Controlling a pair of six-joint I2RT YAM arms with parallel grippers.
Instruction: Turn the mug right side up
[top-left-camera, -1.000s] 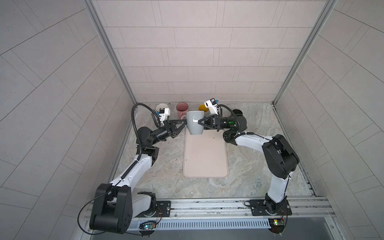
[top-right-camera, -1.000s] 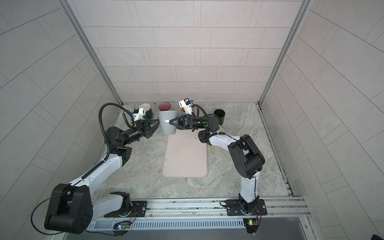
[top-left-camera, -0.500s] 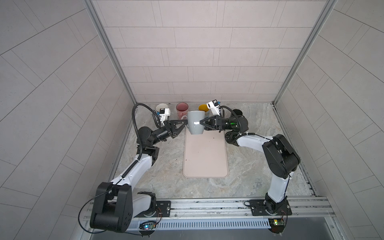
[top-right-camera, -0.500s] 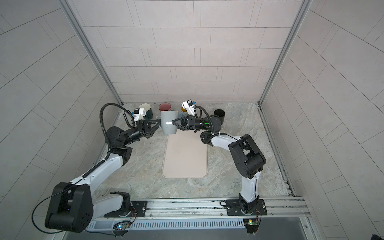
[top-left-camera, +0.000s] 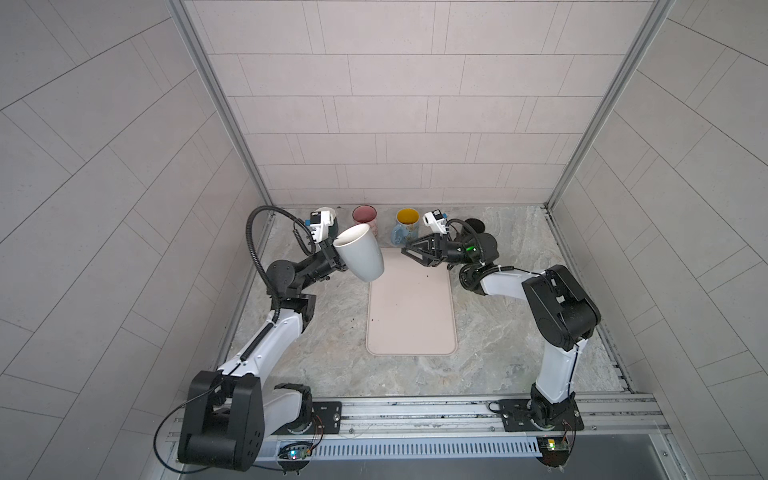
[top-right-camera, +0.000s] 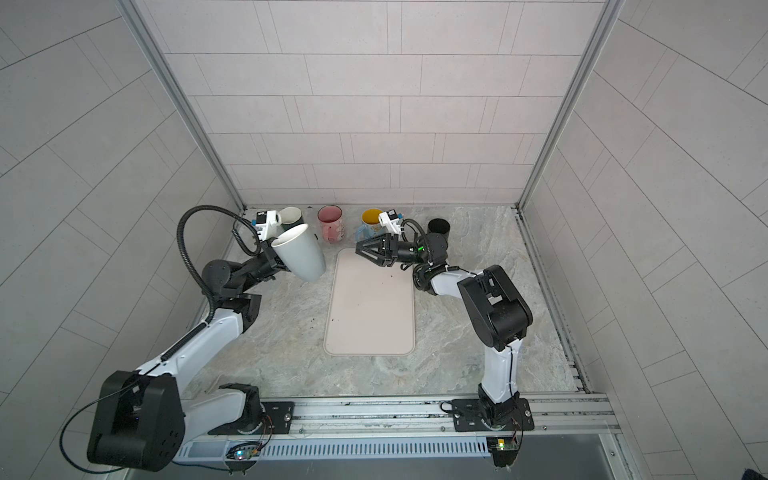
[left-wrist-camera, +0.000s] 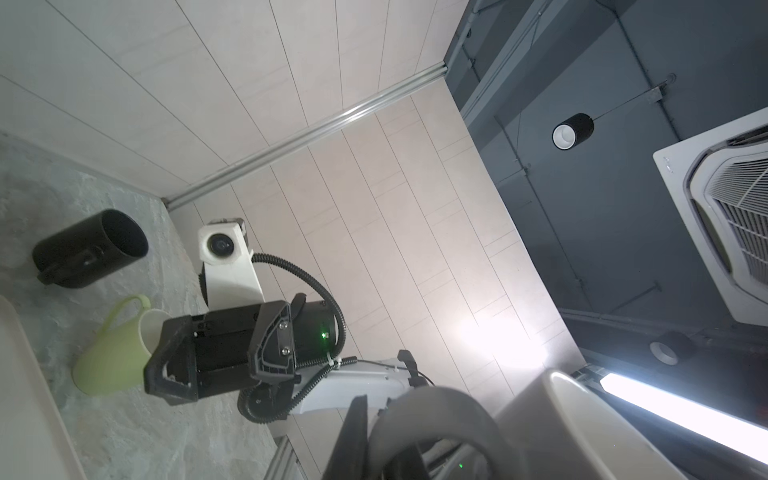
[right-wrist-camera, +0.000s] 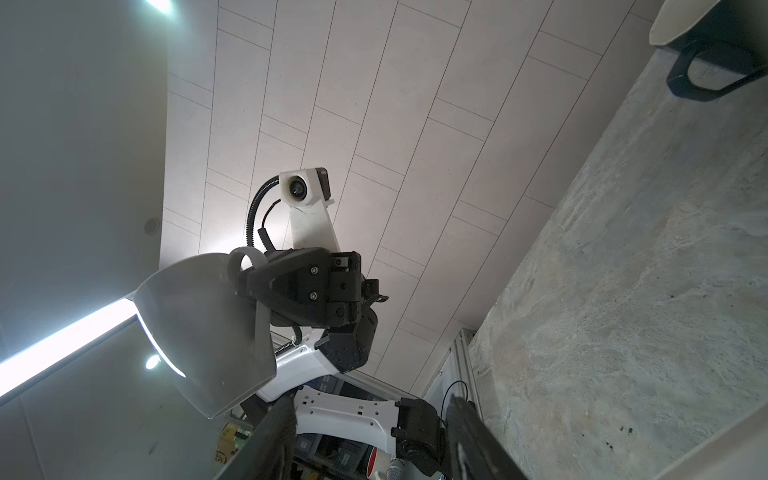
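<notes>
The white mug's base (top-left-camera: 368, 275) is hanging at a slant in the air by the mat's far corner. Next, my left gripper moves back and sets it down level on the marble (top-left-camera: 336, 302).
In both top views the white mug (top-left-camera: 361, 259) (top-right-camera: 301, 259) hangs in the air, just left of the mat's far left corner. It is tilted, with its rim up and to the left and its base down and to the right. My left gripper (top-left-camera: 337, 258) (top-right-camera: 277, 261) is shut on its handle (left-wrist-camera: 436, 415); the right wrist view shows that grip (right-wrist-camera: 249, 282) beside the mug's body (right-wrist-camera: 208, 332). My right gripper (top-left-camera: 403, 250) (top-right-camera: 357, 250) (right-wrist-camera: 370, 440) stands apart to the right over the mat's far edge, open, with nothing between its fingers.
A pale pink mat (top-left-camera: 411, 316) lies in the middle of the marble table. Along the back wall stand a dark mug with a white inside (top-right-camera: 291, 215), a pink mug (top-left-camera: 365, 216), a blue mug with a yellow inside (top-left-camera: 406, 226) and a black mug (top-right-camera: 438, 226).
My right gripper has let go of the mug, drawn back to the right and narrowed. The left arm has carried the mug to the left and tilted it.
</notes>
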